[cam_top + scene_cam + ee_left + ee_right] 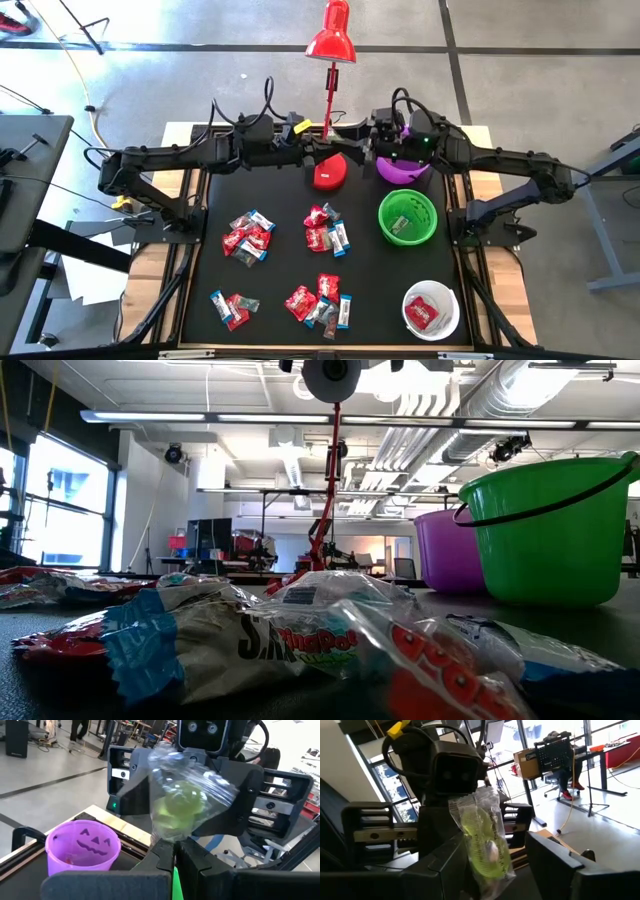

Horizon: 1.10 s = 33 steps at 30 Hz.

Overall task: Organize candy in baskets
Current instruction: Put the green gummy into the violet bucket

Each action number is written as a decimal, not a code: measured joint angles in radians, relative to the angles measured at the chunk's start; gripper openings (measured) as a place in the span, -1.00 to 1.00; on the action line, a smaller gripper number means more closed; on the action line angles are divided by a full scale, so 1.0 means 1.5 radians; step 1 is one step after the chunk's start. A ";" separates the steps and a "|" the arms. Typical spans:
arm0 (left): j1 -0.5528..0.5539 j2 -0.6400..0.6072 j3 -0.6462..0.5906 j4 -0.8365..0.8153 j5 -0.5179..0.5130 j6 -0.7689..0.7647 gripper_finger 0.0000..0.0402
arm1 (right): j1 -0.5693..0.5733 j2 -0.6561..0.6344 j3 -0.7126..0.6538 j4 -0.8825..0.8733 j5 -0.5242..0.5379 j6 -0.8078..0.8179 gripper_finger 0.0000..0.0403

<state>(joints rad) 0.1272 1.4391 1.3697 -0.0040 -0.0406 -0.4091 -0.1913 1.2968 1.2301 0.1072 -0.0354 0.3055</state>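
Observation:
Next, I take the candy's loose end with my right gripper and carry the candy to the purple basket (400,172), because my left gripper is holding the green candy (181,802) short of that basket.
My left gripper (174,851) is raised over the table's far middle and is shut on a clear-wrapped green candy (177,805). My right gripper (497,847) faces it from the table's right, open, with one finger on each side of that candy (485,840). In the high view the two grippers meet above the red lamp's base (330,172). A purple basket (402,168), a green basket (408,217) and a white basket (431,310) stand along the right side. Several heaps of wrapped candy (247,236) lie on the black mat. My left gripper pinches the near end of the clear wrapper (172,839) between its two fingers. The fingers lie level and come from the table's left. The candy sticks out beyond the fingertips, lifted well clear of the table. Whether my right gripper's fingers (445,860) touch the wrapper, I cannot tell.
The red desk lamp (332,40) stands at the far middle, its stem (330,95) right behind the grippers. More candy heaps lie mid-mat (326,230) and near the front edge (320,302). The white basket holds red candy. Bare mat lies between the heaps and the green basket.

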 joint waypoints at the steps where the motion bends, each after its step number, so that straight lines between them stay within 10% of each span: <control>1: 0.000 0.000 0.000 0.000 0.002 0.000 -1.00 | 0.000 0.000 0.000 0.000 0.000 0.003 -0.04; 15: 0.000 0.000 0.000 0.000 0.004 0.016 -1.00 | 0.000 -0.001 0.000 -0.003 -0.001 0.005 -0.94; 33: 0.012 -0.022 0.000 -0.132 0.029 0.097 -0.58 | -0.035 -0.003 -0.001 -0.062 0.012 0.050 -0.98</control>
<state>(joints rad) 0.1452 1.4062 1.3697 -0.2019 0.0032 -0.2638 -0.2443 1.2930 1.2284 0.0141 -0.0173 0.3799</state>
